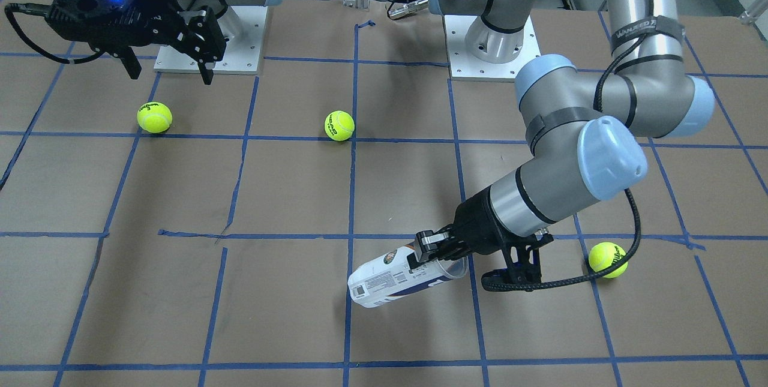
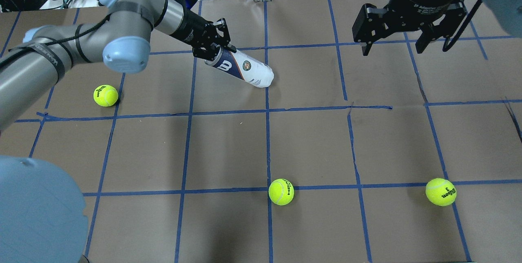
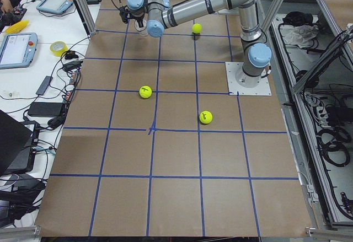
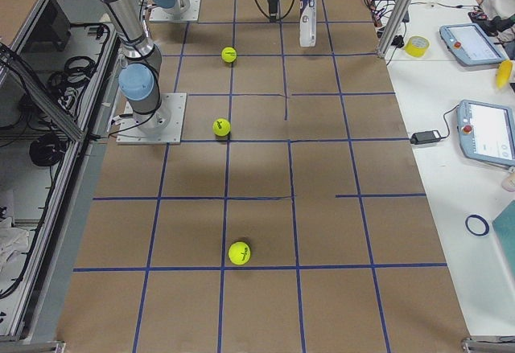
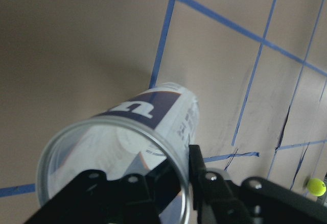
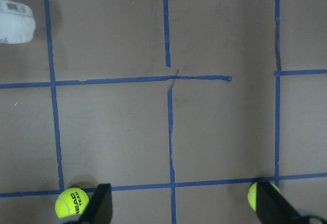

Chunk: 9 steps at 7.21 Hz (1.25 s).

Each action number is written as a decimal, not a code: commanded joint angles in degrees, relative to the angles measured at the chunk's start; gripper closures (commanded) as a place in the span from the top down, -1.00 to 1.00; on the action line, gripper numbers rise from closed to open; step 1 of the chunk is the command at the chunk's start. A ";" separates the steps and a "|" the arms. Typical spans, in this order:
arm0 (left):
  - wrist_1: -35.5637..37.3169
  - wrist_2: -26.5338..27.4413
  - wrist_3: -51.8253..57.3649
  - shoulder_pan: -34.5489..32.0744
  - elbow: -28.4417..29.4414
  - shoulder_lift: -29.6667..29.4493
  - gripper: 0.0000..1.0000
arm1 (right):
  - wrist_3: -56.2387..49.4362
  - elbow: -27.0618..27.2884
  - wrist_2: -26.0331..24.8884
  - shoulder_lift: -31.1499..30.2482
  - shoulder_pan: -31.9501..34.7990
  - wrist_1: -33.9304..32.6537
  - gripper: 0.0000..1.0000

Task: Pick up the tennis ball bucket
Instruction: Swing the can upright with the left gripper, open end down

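The tennis ball bucket is at a slant, with its closed end (image 1: 363,293) far out from its opening. Next, my left gripper swings that end toward the paper below the bucket's opening.
The tennis ball bucket (image 2: 241,66) is a clear tube with a white and navy label. It lies slanted in the far left-centre of the overhead view. My left gripper (image 2: 213,50) is shut on the rim of its open end, one finger inside the mouth and one outside, as the left wrist view shows (image 5: 153,147). The open end is raised; the closed end (image 1: 360,291) is low by the paper. My right gripper (image 2: 391,47) is open and empty, high above the table's far right, well apart from the tube.
Five yellow-green tennis balls lie loose on the brown paper: one under the left arm (image 2: 105,95), one near the middle front (image 2: 281,191), one at the front right (image 2: 440,191), one beyond each arm's base. Blue tape lines grid the table (image 2: 310,144). The arm bases (image 1: 492,45) stand at the robot's side.
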 commanded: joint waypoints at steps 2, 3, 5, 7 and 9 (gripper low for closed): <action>-11.66 21.83 15.44 -2.82 10.84 -0.24 -1.00 | 0.14 0.05 0.03 -0.03 0.00 -1.02 0.99; -11.23 31.24 25.80 -5.88 10.85 -0.59 -1.00 | 0.05 0.05 0.03 -0.03 0.00 -1.10 0.99; -9.74 35.11 28.54 -7.67 10.85 -2.25 -1.00 | -0.04 0.05 0.03 -0.03 0.00 -1.02 1.00; -5.98 35.02 25.74 -10.55 10.59 -4.01 -1.00 | 0.05 0.22 0.12 0.15 0.00 -4.85 0.93; -5.95 34.50 25.64 -11.18 9.80 -4.81 -1.00 | 0.05 1.89 0.20 0.06 0.18 -6.28 0.95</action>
